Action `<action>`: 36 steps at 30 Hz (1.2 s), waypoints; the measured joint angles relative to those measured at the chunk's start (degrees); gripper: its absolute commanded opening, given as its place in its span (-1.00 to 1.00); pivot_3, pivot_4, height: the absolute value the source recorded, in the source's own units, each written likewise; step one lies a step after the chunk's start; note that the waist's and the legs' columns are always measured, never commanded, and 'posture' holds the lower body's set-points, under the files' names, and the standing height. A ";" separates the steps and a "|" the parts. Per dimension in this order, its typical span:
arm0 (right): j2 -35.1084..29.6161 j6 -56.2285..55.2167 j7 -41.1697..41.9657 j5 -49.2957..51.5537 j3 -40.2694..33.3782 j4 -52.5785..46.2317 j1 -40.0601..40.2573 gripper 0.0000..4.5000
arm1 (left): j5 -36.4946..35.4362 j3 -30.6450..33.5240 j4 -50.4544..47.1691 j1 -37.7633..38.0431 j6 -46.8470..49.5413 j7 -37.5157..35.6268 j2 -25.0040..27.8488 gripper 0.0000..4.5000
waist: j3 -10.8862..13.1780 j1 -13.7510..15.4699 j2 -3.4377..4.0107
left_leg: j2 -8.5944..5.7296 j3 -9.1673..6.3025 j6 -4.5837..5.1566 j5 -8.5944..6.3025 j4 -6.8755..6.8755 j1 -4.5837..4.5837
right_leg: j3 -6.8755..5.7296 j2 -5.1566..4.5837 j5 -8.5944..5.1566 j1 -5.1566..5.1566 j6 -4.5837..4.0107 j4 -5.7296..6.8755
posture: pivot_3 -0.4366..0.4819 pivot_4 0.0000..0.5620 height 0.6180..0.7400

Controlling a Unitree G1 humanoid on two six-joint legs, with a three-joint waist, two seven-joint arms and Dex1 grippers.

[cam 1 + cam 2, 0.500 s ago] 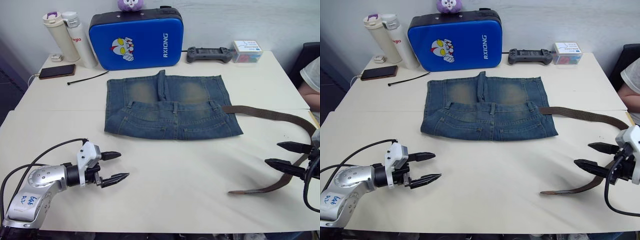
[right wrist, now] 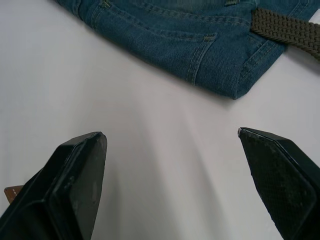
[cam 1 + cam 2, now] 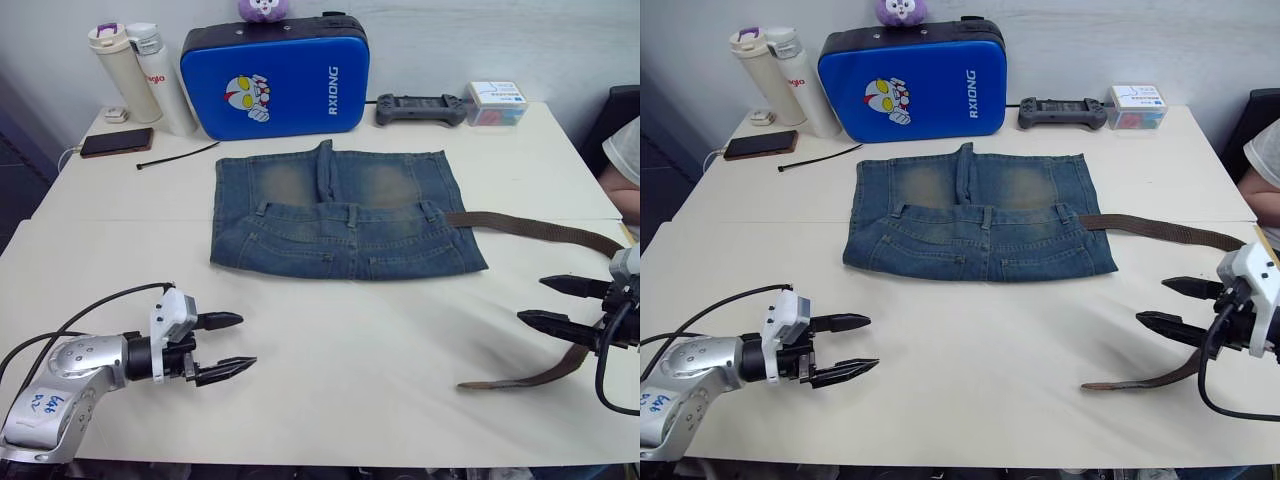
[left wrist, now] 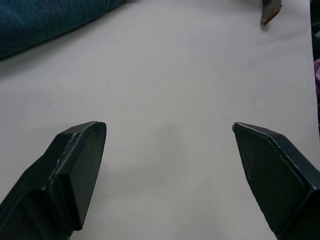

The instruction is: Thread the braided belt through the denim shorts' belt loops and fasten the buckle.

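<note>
The belt's loose tip [image 3: 468, 386] will stick out straight past the belt loop when I thread it, as the braided belt keeps a smooth curve [image 3: 550, 374] to its tip.
The denim shorts [image 3: 340, 215] lie flat at the middle back of the white table [image 3: 380, 330], with belt loops [image 3: 351, 213] along the waistband. The braided belt [image 3: 530, 228] comes out at the shorts' right side, runs right, curves back near the table's right edge and ends at a loose tip [image 3: 475, 383]. The buckle is hidden. My right gripper [image 3: 545, 302] is open just above that returning stretch, holding nothing. My left gripper [image 3: 232, 343] is open over bare table at the front left, well short of the shorts [image 4: 45, 20].
Along the back stand two bottles [image 3: 130, 80], a blue case [image 3: 275, 75], a game controller [image 3: 420, 108] and a small box [image 3: 495, 102]. A phone [image 3: 115, 143] and a black cable tie [image 3: 175, 156] lie back left. A person [image 3: 625, 150] sits at the right edge.
My left gripper has shifted slightly toward the table's near edge. My right gripper has shifted a little left and farther in. Both stay open; shorts and belt have not moved.
</note>
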 measured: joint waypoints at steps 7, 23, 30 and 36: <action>-0.01 -0.09 0.03 -0.44 0.82 0.36 -0.90 1.00 | -6.55 1.70 0.08 -7.15 4.09 -1.23 -0.01 0.98 | 0.00 0.10 0.00 | -0.01 0.00 0.00 0.00 0.02 -0.01 | 0.00 0.00 0.00 0.00 0.00 0.01 | -0.05 -0.47 1.00; -1.89 -0.66 3.53 -9.61 -6.24 -25.14 24.72 1.00 | 3.29 -24.00 2.10 -36.66 2.30 -12.48 -3.19 0.98 | 0.12 0.70 -0.16 | 0.10 0.42 -0.02 0.01 0.04 0.13 | 0.42 0.31 0.07 0.00 0.13 0.09 | -0.05 -0.47 1.00; -1.73 -10.33 0.09 -20.30 2.60 -18.75 24.57 0.42 | 6.75 -24.45 2.68 -35.18 -0.35 -13.88 -2.26 1.00 | 0.13 0.38 -0.18 | 0.17 0.49 -0.04 0.00 0.05 0.17 | 0.57 0.38 0.07 -0.02 0.14 0.09 | -0.05 -0.47 1.00; -1.70 -14.80 0.12 -21.50 6.86 -15.70 18.88 -0.93 | 7.85 -23.72 5.50 -33.44 -3.01 -11.79 -5.64 1.00 | 0.14 0.10 -0.18 | 0.21 0.50 -0.06 0.00 0.11 0.16 | 0.63 0.45 0.08 -0.03 0.16 0.11 | -0.05 -0.47 1.00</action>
